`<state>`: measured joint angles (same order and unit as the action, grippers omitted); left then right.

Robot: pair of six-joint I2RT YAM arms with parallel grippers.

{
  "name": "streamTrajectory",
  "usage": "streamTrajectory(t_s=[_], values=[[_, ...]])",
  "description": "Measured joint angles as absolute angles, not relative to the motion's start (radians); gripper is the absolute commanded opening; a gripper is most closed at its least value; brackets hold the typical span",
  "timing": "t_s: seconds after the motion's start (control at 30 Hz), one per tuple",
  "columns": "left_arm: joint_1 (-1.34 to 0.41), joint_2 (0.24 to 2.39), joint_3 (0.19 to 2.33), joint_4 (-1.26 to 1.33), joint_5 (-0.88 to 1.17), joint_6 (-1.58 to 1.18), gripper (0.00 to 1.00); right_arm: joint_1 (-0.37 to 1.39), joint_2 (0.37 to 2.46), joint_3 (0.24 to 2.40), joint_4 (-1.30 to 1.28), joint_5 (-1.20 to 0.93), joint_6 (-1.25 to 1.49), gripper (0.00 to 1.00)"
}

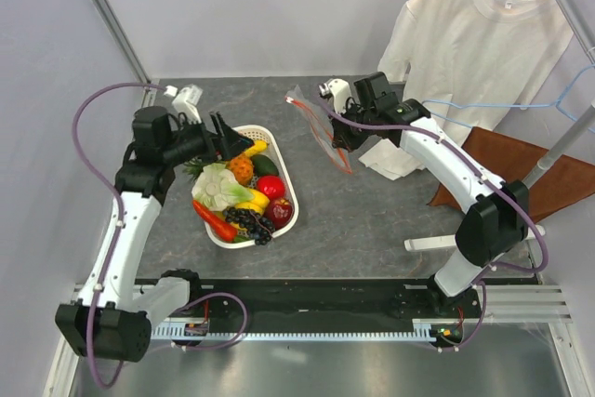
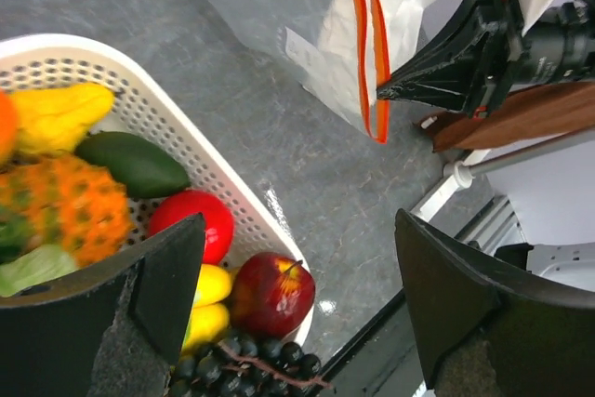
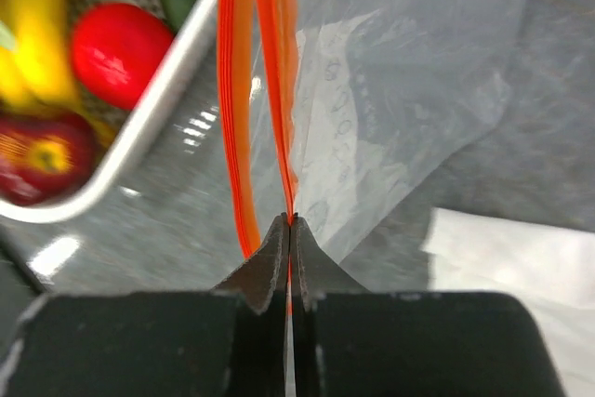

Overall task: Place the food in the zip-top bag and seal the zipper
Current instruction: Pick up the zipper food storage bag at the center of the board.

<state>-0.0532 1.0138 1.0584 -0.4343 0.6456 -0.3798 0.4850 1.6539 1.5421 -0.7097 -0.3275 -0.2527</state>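
Note:
I should hold the loose zipper strip (image 3: 235,109) with my left gripper while my right gripper grips the other strip again and spreads them, because the zip-top bag's opening (image 3: 261,151) is a narrow slit.
The food (image 1: 240,194) lies in a white mesh basket (image 1: 290,191): pale cabbage, orange fruit, red round fruit, red chili, dark grapes (image 2: 242,360), a red apple (image 2: 272,293). My left gripper (image 1: 226,139) is open and empty above the basket's far end. My right gripper (image 1: 342,139) is shut on the zip-top bag (image 1: 316,127), pinching one side of its red-orange zipper (image 3: 282,90) and holding the bag up off the table. The bag's mouth gapes slightly, its other strip (image 3: 232,118) hanging apart. The bag also shows in the left wrist view (image 2: 316,34).
A white T-shirt (image 1: 465,53) hangs on a hanger at the back right, above a brown cloth (image 1: 521,169). A blue wire hanger (image 1: 567,99) sticks out at the right. The basket sits left of centre on the grey table (image 1: 372,211).

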Motion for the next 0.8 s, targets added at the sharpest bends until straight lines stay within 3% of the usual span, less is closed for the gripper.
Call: streamTrajectory(t_s=[0.33,0.7,0.8], values=[[-0.39,1.267,1.14,-0.355,0.55,-0.43,0.84,0.485,1.606,1.504,-0.641,-0.478,0.131,0.0],[-0.495,1.425,1.3,-0.326,0.437,-0.444,0.77,0.513,1.553,1.48,-0.582,-0.562,0.252,0.0],[-0.505,1.453,1.346,-0.325,0.405,-0.443,0.68,0.52,1.553,1.48,-0.58,-0.571,0.262,0.0]])
